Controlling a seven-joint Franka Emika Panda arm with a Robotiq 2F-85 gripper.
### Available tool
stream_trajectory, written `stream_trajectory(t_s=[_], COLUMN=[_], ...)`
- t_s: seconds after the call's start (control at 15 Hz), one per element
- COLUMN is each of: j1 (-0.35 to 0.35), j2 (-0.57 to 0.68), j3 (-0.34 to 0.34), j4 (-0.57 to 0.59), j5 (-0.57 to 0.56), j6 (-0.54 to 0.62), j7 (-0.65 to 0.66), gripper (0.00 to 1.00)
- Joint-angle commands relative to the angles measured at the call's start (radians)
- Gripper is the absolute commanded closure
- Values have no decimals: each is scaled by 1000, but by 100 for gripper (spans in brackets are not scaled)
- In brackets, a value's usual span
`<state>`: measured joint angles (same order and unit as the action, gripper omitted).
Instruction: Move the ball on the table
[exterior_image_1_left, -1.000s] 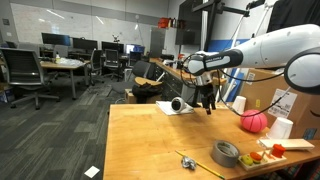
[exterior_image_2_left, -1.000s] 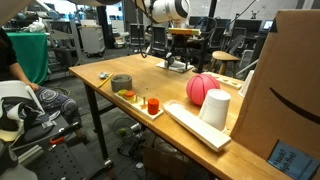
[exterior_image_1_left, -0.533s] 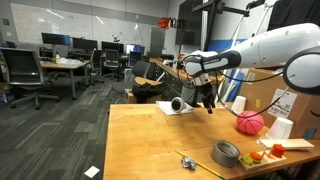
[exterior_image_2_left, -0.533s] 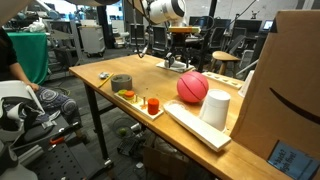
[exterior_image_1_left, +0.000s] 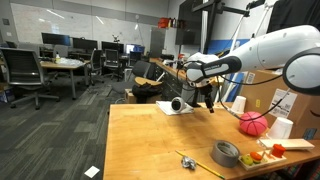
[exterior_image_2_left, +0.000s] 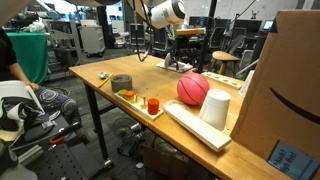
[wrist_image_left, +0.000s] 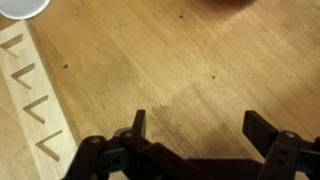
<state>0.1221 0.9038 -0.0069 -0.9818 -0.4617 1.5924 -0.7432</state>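
Note:
My gripper is hanging over empty wood (wrist_image_left: 175, 80), short of the ball (exterior_image_2_left: 193, 88) near the cardboard box. Next, I swing it back and bring its open fingers against the ball.
A pink-red ball (exterior_image_1_left: 251, 123) lies on the wooden table (exterior_image_1_left: 160, 140), in front of a cardboard box; it also shows in an exterior view (exterior_image_2_left: 193, 88), beside a white cup. My gripper (exterior_image_1_left: 209, 101) hangs above the table, some way from the ball toward the table's far end, and it also shows in an exterior view (exterior_image_2_left: 182, 58). In the wrist view my gripper (wrist_image_left: 195, 125) is open and empty, with only bare wood between its fingers.
A grey tape roll (exterior_image_2_left: 121, 82) and a white tray (exterior_image_2_left: 150, 110) with small red and orange items lie near the table edge. A white cup (exterior_image_2_left: 215, 108) and a cardboard box (exterior_image_2_left: 285, 90) stand by the ball. A white object on paper (exterior_image_1_left: 178, 106) lies beyond my gripper.
The ball has rolled a little along the table away from the white cup and now rests. My gripper has stayed above the table, shifting only slightly.

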Motion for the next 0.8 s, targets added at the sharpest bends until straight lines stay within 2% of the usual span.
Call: stream_trajectory(t_s=[0.0, 0.33, 0.53, 0.73], j1=[-19, -48, -70, -68], j2=[-25, -25, -46, -98], j3=[-28, -72, -59, -49], j4=[-43, -55, -73, -142], j5=[-92, -157, -143, -139], j6=[85, 47, 40, 64], j7=[-141, -234, -290, -301], gripper=[0, 0, 0, 0])
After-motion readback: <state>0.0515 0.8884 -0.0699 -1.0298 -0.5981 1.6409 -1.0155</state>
